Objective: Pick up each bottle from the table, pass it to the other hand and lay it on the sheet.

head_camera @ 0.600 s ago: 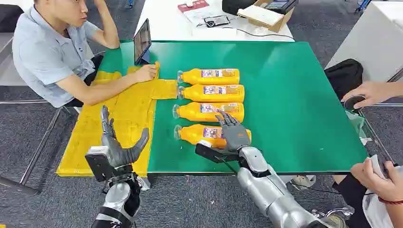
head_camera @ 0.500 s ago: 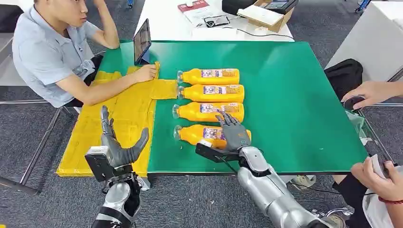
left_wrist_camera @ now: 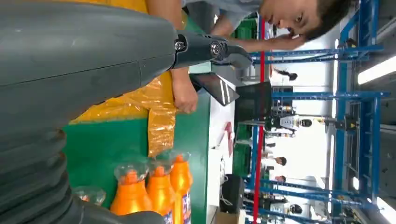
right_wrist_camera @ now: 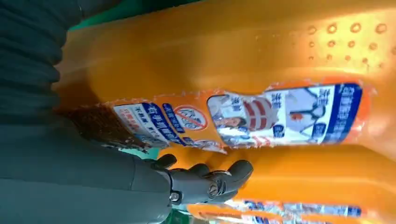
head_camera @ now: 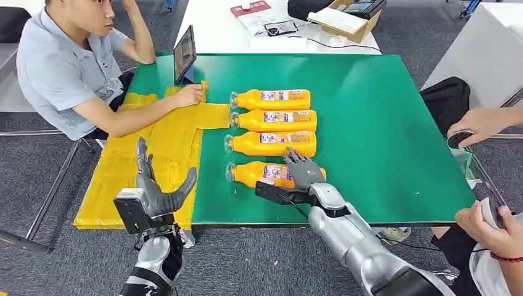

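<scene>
My gripper should expect a bigger front label hidden underneath, because the nearest orange bottle (head_camera: 251, 174) lies with its small panelled label (head_camera: 277, 172) facing up.
Four orange bottles lie side by side on the green table (head_camera: 382, 135), caps toward the yellow sheet (head_camera: 160, 148). My right hand (head_camera: 302, 171) lies on top of the nearest bottle (head_camera: 256, 173), which still rests on the table. In the right wrist view its dark fingers (right_wrist_camera: 205, 179) reach into the gap between that bottle (right_wrist_camera: 233, 56) and the second bottle (head_camera: 271, 143). My left hand (head_camera: 157, 192) is raised over the sheet's near edge, fingers spread, holding nothing. The left wrist view shows bottle caps (left_wrist_camera: 159, 186) beyond the sheet (left_wrist_camera: 159, 116).
A seated person (head_camera: 61, 68) at the left rests a hand (head_camera: 188, 94) on the sheet's far end beside a propped tablet (head_camera: 184, 55). Other people's hands (head_camera: 481, 120) are at the table's right edge. A white table with a box (head_camera: 345, 18) stands behind.
My right hand has sunk a little lower and nearer onto the nearest bottle. My left hand has drifted slightly right. The bottles have not moved.
</scene>
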Available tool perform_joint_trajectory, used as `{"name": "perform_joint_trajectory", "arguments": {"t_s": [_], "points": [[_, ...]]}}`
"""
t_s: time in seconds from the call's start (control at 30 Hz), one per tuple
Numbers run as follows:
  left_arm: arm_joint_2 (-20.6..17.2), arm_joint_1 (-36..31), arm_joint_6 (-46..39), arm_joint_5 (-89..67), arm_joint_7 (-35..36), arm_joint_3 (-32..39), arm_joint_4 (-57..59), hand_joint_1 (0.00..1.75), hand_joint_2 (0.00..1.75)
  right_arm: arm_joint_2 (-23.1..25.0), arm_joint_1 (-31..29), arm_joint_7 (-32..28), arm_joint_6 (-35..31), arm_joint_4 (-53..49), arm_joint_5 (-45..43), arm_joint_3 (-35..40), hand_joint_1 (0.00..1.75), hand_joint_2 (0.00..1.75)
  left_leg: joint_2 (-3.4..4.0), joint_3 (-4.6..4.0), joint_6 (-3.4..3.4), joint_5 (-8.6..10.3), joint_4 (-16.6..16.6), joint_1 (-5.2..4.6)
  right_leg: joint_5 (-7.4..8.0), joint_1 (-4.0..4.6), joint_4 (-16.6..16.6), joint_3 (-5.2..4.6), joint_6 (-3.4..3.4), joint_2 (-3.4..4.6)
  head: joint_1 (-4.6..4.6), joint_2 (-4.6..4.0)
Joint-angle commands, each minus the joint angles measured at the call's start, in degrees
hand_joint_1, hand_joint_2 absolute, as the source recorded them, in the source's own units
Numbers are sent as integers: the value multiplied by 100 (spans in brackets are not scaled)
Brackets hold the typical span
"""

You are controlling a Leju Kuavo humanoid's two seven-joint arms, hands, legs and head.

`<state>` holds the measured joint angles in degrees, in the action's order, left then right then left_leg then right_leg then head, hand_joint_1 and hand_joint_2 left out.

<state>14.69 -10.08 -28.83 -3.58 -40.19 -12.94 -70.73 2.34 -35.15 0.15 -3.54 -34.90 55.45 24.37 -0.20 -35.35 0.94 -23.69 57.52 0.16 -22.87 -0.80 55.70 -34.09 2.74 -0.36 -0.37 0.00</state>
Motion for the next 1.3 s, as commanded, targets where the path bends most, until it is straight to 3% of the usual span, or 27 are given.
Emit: {"name": "perform_joint_trajectory", "arguments": {"t_s": [0.03,0.07,0.1,0.3,0.43,0.53,0.6,0.67,0.7,0.83,1.13,1.23,1.27,1.3], "points": [[23,-346,152,117,24,109,540,0,175,-58,-250,-87,410,1046,-132,556,126,175,-12,30,-6,-4,-5,4,-7,5,-7,35,-13,-11,2,0],[19,-345,170,137,24,92,537,0,175,-67,-236,-161,453,1033,-179,571,169,175,-11,31,-4,-2,-5,5,-5,6,-7,34,-10,-11,2,0],[20,-353,178,164,20,75,541,0,175,-81,-208,-255,519,1012,-287,567,175,175,-15,39,-6,-3,-5,5,-7,6,-7,43,-13,-14,0,0],[6,-441,183,359,19,-17,573,0,175,-134,28,-852,980,984,-1093,425,175,175,-16,60,-3,0,-8,4,-4,5,-12,59,-8,-17,0,0],[-20,-437,169,450,19,-66,559,0,175,-144,210,-1134,868,897,-1530,366,175,175,-22,82,-5,-1,-11,10,-5,10,-19,81,-11,-22,4,0],[-43,-420,224,534,19,-71,497,0,175,-94,381,-1614,1046,681,-2182,36,175,175,-17,92,-5,-4,-12,8,-5,8,-18,91,-11,-17,2,0],[-40,-425,366,710,19,-66,501,0,175,-65,645,-2101,1469,228,-3076,-362,175,175,-16,102,-9,-6,-16,11,-4,12,-24,98,-14,-16,2,0],[-31,-421,397,769,19,-64,521,0,175,-44,742,-2216,1504,42,-3289,-472,175,175,-2,113,-12,-10,-19,13,-3,15,-27,106,-16,-5,2,0],[-35,-399,353,861,71,-45,542,0,175,44,999,-2344,1411,-517,-3843,-764,175,175,17,124,-15,-23,-15,12,-2,15,-23,108,-14,18,2,0],[-83,-223,426,1079,361,21,440,0,175,256,1376,-2229,851,-1580,-4552,-1198,175,175,50,139,-17,-33,-14,8,-3,13,-15,111,-16,43,2,0],[-100,-172,465,1124,404,28,410,0,175,290,1424,-2146,769,-1746,-4658,-1267,175,175,44,135,-20,-30,-17,9,-3,14,-17,107,-20,37,2,0],[-158,194,690,1282,572,62,32,0,175,441,1726,-2279,228,-2424,-5166,-1681,175,175,51,133,-19,-33,-15,6,-4,12,-13,103,-17,45,0,0],[-532,1243,1743,962,786,-489,-924,0,175,559,2393,-2646,-328,-3799,-5616,-2001,175,175,55,123,-18,-33,-12,4,-7,9,-8,96,-17,50,0,0],[-570,1272,1821,919,777,-560,-935,0,175,559,2397,-2647,-319,-3815,-5621,-1985,175,175,60,99,-10,-31,-8,5,-6,6,-1,79,-12,55,2,0]]}}
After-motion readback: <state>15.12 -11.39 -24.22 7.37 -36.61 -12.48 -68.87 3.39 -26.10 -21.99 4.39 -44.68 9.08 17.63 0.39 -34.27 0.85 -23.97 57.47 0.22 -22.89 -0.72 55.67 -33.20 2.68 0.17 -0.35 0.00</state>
